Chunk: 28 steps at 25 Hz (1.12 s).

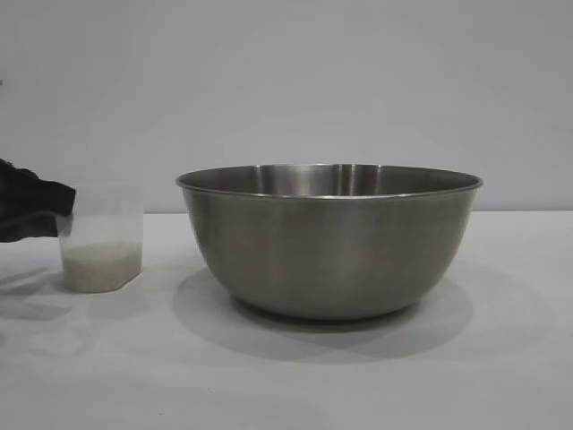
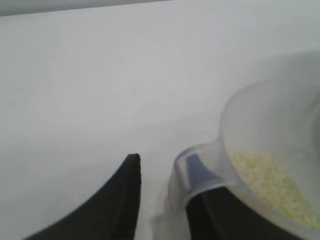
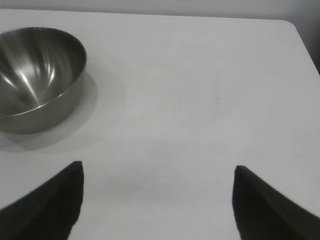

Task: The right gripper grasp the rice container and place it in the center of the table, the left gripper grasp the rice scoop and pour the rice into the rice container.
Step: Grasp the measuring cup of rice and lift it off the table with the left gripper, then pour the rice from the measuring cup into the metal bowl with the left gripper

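The rice scoop [image 1: 102,237] will end up empty when the robot pours, because loose grains [image 2: 274,186] lie in the wide-open cup and all the rice will run out.
The rice container [image 1: 329,242], a large steel bowl, stands on the white table [image 1: 501,358] at the middle. It also shows in the right wrist view [image 3: 35,75], set off to one side. The rice scoop [image 1: 101,237], a clear plastic cup, stands at the left with rice [image 1: 100,264] in its bottom. My left gripper [image 1: 54,213] is at the scoop's handle side. In the left wrist view the left gripper [image 2: 162,162] is open: one finger sits inside the loop handle [image 2: 200,175], the other stands apart beside it. My right gripper [image 3: 158,167] is open wide and empty above bare table, apart from the bowl.
The table's rounded corner and edge [image 3: 295,30] show in the right wrist view, beyond the right gripper. A plain grey wall [image 1: 286,81] rises behind the table.
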{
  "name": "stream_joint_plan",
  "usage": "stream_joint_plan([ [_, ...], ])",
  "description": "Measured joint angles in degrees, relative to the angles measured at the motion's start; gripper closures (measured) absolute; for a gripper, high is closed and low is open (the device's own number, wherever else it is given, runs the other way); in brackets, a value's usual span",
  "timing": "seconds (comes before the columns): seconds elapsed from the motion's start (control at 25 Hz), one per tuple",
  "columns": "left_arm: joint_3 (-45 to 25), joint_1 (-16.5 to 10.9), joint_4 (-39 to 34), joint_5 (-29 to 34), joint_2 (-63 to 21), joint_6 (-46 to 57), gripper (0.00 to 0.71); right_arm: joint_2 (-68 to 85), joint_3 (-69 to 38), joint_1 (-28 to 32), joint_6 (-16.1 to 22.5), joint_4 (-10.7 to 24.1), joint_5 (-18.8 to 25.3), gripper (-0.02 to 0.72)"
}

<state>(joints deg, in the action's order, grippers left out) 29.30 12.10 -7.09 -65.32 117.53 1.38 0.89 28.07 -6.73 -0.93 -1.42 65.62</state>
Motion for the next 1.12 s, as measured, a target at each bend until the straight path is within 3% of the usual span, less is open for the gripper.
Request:
stream_joint_plan([
  [0.24,2.61,0.0,-5.97,0.58,-5.11,-6.12,0.71,0.0,0.0,0.0,0.0,-0.02,0.0,0.146],
  [0.52,11.89,0.0,-14.65,0.48,-9.24,-16.5,0.71,0.0,0.0,0.0,0.0,-0.02,0.0,0.146],
  [0.92,25.19,0.14,-38.49,0.38,-9.24,-19.53,0.71,0.0,0.0,0.0,0.0,-0.02,0.0,0.146],
  [1.12,27.06,1.87,-42.8,0.28,-9.24,-27.74,0.71,0.0,0.0,0.0,0.0,-0.02,-0.1,0.146],
])
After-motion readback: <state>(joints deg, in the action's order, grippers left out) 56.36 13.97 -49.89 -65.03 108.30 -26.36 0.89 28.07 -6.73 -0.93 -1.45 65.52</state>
